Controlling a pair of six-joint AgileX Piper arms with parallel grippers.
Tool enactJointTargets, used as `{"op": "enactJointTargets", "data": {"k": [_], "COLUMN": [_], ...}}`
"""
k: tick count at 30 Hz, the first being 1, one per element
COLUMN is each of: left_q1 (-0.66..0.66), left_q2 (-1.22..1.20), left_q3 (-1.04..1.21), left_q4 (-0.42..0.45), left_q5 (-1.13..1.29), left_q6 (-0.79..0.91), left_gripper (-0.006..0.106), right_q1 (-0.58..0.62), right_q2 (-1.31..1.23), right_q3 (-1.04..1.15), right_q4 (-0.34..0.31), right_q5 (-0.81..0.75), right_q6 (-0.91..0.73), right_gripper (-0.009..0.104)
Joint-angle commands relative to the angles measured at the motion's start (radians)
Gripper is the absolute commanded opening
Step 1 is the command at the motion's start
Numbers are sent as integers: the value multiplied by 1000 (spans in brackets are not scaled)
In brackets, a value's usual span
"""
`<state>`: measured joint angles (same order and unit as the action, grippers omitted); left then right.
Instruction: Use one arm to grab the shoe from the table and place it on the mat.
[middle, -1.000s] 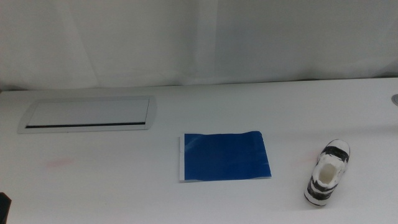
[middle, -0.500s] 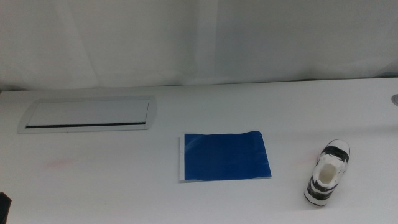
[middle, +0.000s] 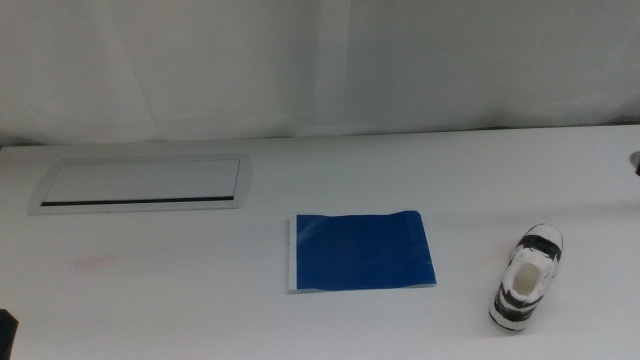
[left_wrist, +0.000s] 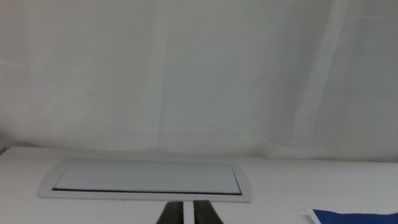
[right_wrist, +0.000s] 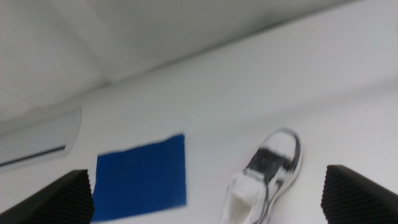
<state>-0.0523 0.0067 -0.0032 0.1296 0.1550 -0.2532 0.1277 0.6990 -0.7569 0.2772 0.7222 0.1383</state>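
My right gripper should next lower its open fingers toward the white shoe (middle: 526, 278), which lies upright ahead of them, clear of the mat, until they straddle its middle (middle: 529, 268).
The white shoe (middle: 527, 277) with black stripes lies on the table (middle: 180, 300) at the front right, toe pointing away. The deep-blue mat (middle: 362, 251) lies flat in the middle, to the shoe's left, apart from it. The right wrist view shows the shoe (right_wrist: 268, 174) and the mat (right_wrist: 143, 177) below my right gripper (right_wrist: 208, 190), whose jaws are wide open and empty above the table. My left gripper (left_wrist: 185, 213) has its jaws together and waits at the front left; a dark bit of it (middle: 6, 330) shows in the middle view. A corner of the mat (left_wrist: 354, 216) shows in the left wrist view.
A grey-framed white panel (middle: 140, 183) lies set in the table at the back left. A white curtain (middle: 320, 60) hangs behind the table. A faint pinkish smudge (middle: 95, 263) marks the table at the left. A small dark part (middle: 635, 158) shows at the right edge.
The small dark part at the right edge of the middle view shows slightly more. The shoe and the mat have not moved.
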Motion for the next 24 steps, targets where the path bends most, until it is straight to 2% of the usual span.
{"op": "enactJointTargets", "data": {"k": [1, 12, 14, 19, 21, 24], "left_q1": [2, 2, 2, 2, 2, 2], "left_q2": [-40, -40, -40, -40, -40, -40], "left_q3": [40, 40, 40, 40, 40, 40], "left_q4": [-6, -6, -6, -6, -6, -6], "left_q5": [-13, -13, -13, -13, -13, -13], "left_q6": [-1, -1, -1, -1, -1, -1], "left_gripper": [-3, -3, -3, -3, -3, -3], "right_q1": [1, 26, 67, 213, 264, 302], "right_q2": [69, 392, 434, 541, 578, 640], "right_q3": [-52, -258, -258, -258, -258, -258], "right_q4": [12, -40, -98, -326, -382, -421], "right_q5": [61, 272, 272, 261, 246, 216], "right_q6": [24, 217, 275, 512, 580, 625], "right_gripper": [103, 103, 103, 103, 103, 103]}}
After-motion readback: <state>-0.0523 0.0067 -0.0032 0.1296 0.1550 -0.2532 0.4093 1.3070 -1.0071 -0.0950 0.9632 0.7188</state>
